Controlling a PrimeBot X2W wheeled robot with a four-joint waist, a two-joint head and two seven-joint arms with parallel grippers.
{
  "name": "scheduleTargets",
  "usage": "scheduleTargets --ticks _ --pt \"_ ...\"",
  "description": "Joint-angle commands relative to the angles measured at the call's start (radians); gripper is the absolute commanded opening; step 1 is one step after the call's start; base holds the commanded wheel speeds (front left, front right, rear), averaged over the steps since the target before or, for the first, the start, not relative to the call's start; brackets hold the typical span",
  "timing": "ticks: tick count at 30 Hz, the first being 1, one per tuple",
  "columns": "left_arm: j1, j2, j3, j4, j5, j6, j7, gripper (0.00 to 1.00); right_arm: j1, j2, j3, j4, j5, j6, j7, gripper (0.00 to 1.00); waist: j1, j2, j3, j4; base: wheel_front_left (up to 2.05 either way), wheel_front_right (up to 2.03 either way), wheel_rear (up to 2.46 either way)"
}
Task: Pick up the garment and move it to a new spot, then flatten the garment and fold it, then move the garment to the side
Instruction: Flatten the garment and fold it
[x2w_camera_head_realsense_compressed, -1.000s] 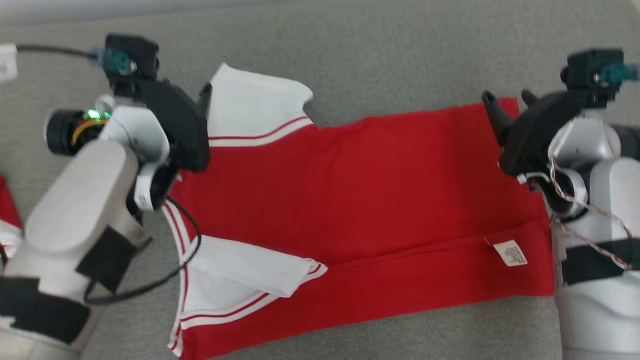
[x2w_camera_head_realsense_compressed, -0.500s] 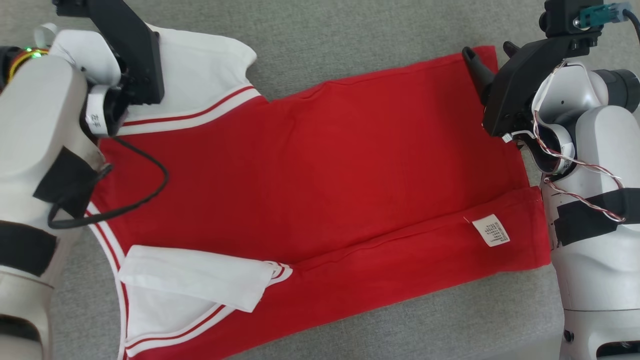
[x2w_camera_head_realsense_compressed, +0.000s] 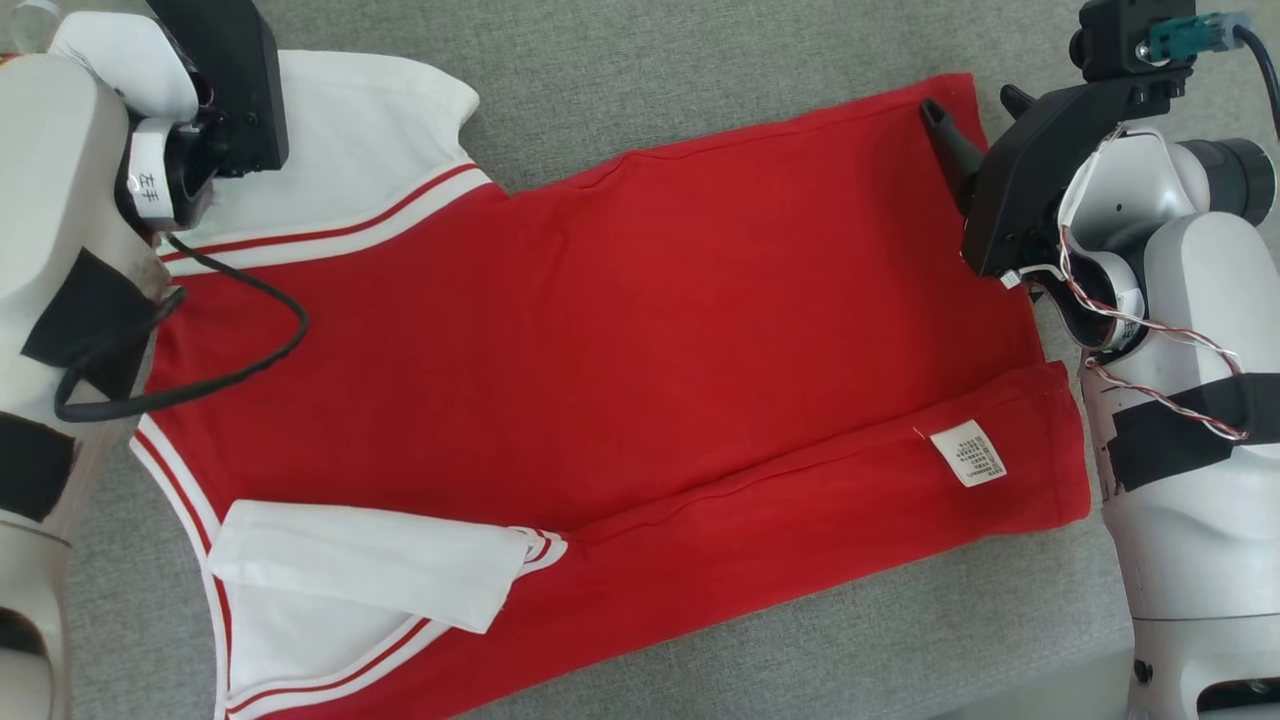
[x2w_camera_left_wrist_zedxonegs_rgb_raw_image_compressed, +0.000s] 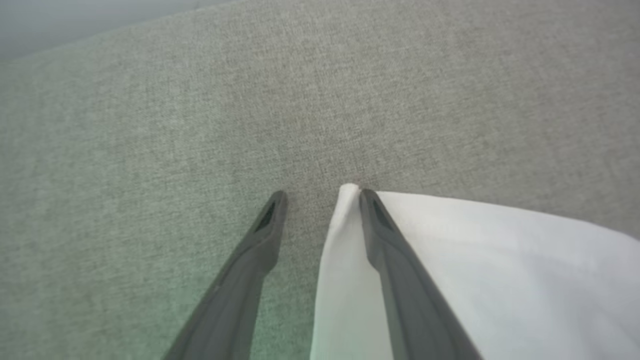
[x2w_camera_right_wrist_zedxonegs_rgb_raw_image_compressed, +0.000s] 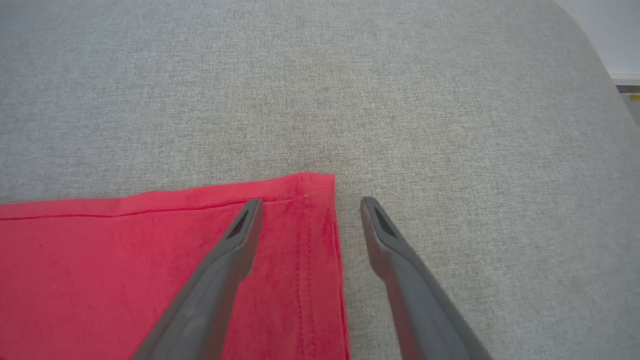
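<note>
My gripper will make the far white sleeve (x2w_camera_head_realsense_compressed: 348, 134) flop over onto the near sleeve (x2w_camera_head_realsense_compressed: 372, 558) when it folds the garment's far side in, because the near sleeve lies across the garment's red body.
A red garment (x2w_camera_head_realsense_compressed: 620, 330) with white, red-striped sleeves lies spread flat on a grey fabric surface. Its far white sleeve (x2w_camera_head_realsense_compressed: 350, 140) reaches under my left arm (x2w_camera_head_realsense_compressed: 70, 200). In the left wrist view my left gripper (x2w_camera_left_wrist_zedxonegs_rgb_raw_image_compressed: 322, 195) is open, its right finger resting on the corner of the white sleeve (x2w_camera_left_wrist_zedxonegs_rgb_raw_image_compressed: 475, 260). My right gripper (x2w_camera_head_realsense_compressed: 970, 102) is open at the garment's far right corner. In the right wrist view its fingers (x2w_camera_right_wrist_zedxonegs_rgb_raw_image_compressed: 312, 201) straddle the red hem corner (x2w_camera_right_wrist_zedxonegs_rgb_raw_image_compressed: 310, 190). The near sleeve (x2w_camera_head_realsense_compressed: 360, 570) is folded over the body.
A white care label (x2w_camera_head_realsense_compressed: 967, 453) shows on the folded-up near strip at the right. Bare grey surface (x2w_camera_head_realsense_compressed: 700, 80) extends beyond the garment. The surface curves down to an edge at the right (x2w_camera_right_wrist_zedxonegs_rgb_raw_image_compressed: 600, 65) and ends at the lower right of the head view (x2w_camera_head_realsense_compressed: 1050, 690).
The head view has shifted, so the garment sits further left and fills more of the picture. Both grippers stay at the garment's far corners, the right one open, the left one closing and now higher in view.
</note>
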Motion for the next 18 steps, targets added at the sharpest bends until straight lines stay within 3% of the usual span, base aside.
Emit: scheduleTargets --ticks 1,3,4,5,14,18 --pt "0.051 -0.004 -0.021 0.023 -0.015 0.002 0.041 0.49 -0.013 0.002 0.003 0.001 0.006 -0.002 0.002 1.00 0.0001 0.0001 0.003 -0.004 0.00 0.00 0.00" --pt "0.051 0.003 -0.027 0.013 -0.014 0.000 0.069 0.34 -0.027 0.001 0.005 -0.001 -0.001 -0.002 0.003 1.00 0.0001 0.0001 0.009 -0.009 0.00 0.00 0.00" --pt "0.050 0.006 -0.028 0.007 -0.016 0.001 0.076 0.34 -0.031 0.001 0.003 -0.001 -0.004 -0.002 0.005 1.00 0.0001 0.0001 0.012 -0.011 0.00 0.00 0.00" --pt "0.048 0.009 -0.027 -0.001 -0.018 0.002 0.081 0.00 -0.037 0.001 0.001 -0.001 -0.008 -0.002 0.007 1.00 0.0001 0.0001 0.017 -0.014 0.00 0.00 0.00" --pt "0.058 0.051 -0.028 -0.076 -0.010 0.020 0.095 0.00 -0.069 -0.004 -0.044 0.011 -0.057 -0.002 0.021 1.00 0.0001 0.0001 0.040 -0.012 0.00 0.00 0.00" --pt "0.067 0.067 -0.027 -0.109 -0.013 0.029 0.102 0.00 -0.082 -0.015 -0.010 0.033 -0.046 -0.002 0.077 1.00 0.0001 0.0001 0.042 -0.004 0.00 0.00 0.00"
